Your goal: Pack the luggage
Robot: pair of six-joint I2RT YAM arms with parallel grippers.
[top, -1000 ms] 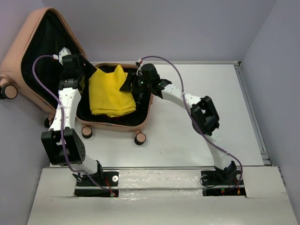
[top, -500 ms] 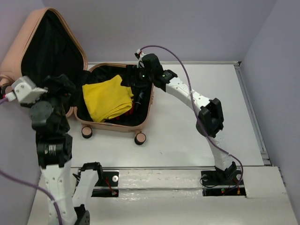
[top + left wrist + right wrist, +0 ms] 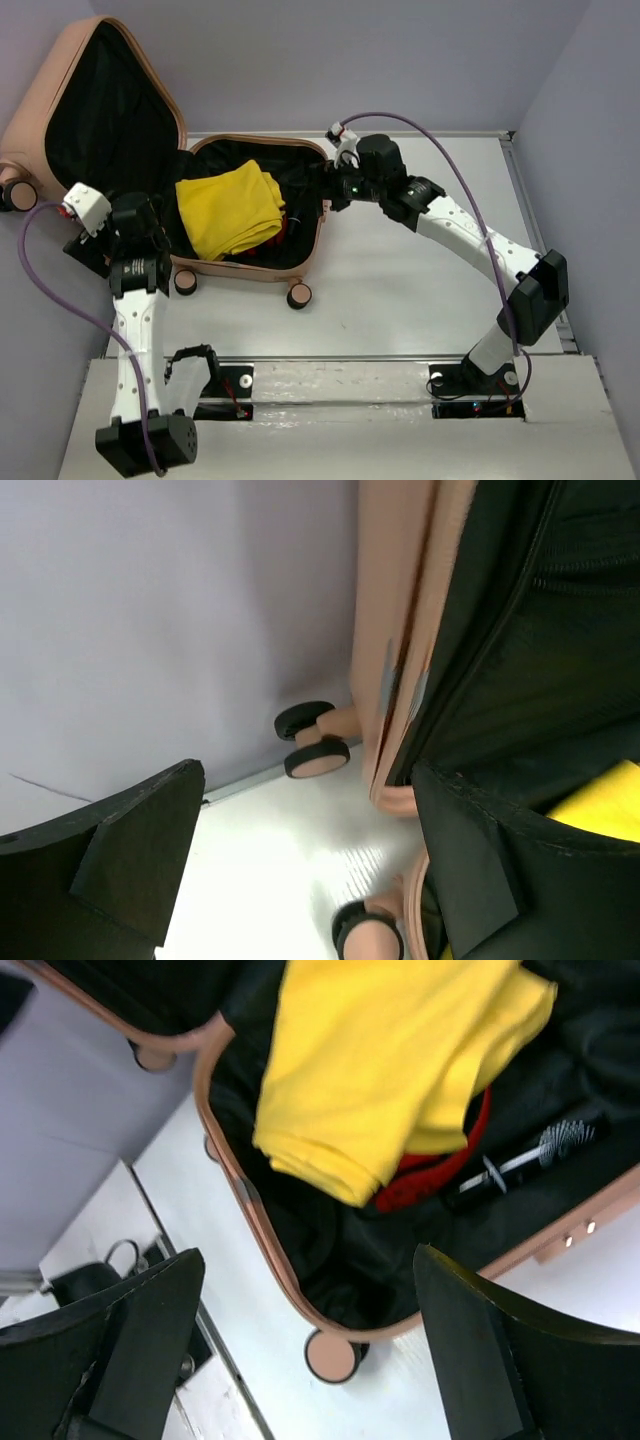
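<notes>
The luggage base's rim, where the lid lands, is under my right gripper, so that gripper should grip the rim next and hold the base while my left gripper swings the lid over.
The salmon-pink luggage lies open at the table's back left, its black-lined lid standing up against the wall. A folded yellow cloth lies in the base over a red item; both show in the right wrist view, cloth and red item, with a black brush beside them. My left gripper is open and empty, beside the luggage's left hinge side. My right gripper is open and empty above the base's right rim.
Caster wheels stick out at the base's near edge and by the left wall. Lavender walls close the back and both sides. A raised rail runs along the table's right edge. Purple cables loop above both arms.
My left arm swung out of the luggage to its near left side. My right gripper drew back right from inside the base to its rim. The yellow cloth stays inside.
</notes>
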